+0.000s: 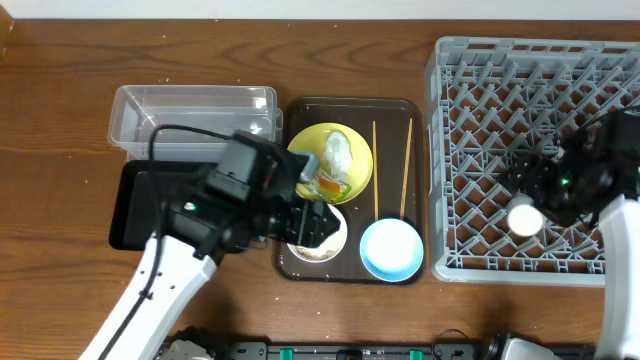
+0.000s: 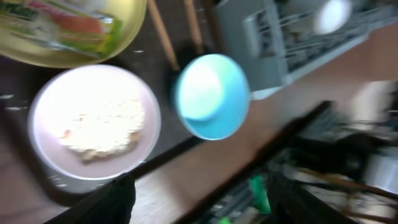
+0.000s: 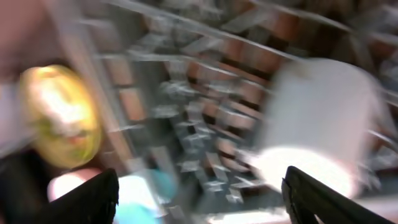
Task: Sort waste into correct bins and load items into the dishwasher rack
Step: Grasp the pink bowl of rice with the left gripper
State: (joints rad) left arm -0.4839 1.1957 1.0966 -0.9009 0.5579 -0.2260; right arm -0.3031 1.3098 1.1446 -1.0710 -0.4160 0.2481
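Observation:
I should pick up the white bowl with my left gripper, because it holds rice scraps [image 1: 316, 250], and tip the scraps into the black tray-bin [image 1: 137, 212] before the bowl goes into the rack.
The yellow plate [image 1: 352, 178] on the brown tray holds the green-and-orange wrapper [image 1: 330, 185] and crumpled white paper [image 1: 338, 150]. The white bowl [image 2: 93, 121] holds rice scraps [image 2: 102, 127]. My left gripper [image 1: 315, 225] hovers over it, open and empty [image 2: 202, 202]. The light blue bowl [image 1: 390, 248] sits empty at the tray's front right and also shows in the left wrist view [image 2: 211, 96]. Two chopsticks [image 1: 375, 170] [image 1: 406, 165] lie on the tray. My right gripper [image 1: 545, 190] is open over the grey rack [image 1: 530, 90], by a white round object [image 1: 522, 217]. The right wrist view [image 3: 202, 199] is blurred.
The clear tub [image 1: 190, 110] stands at the back left and the black tray-bin [image 1: 135, 205] in front of it, partly under my left arm. The dark brown serving tray [image 1: 300, 120] lies between the bins and the rack. The table's front edge is close to the tray.

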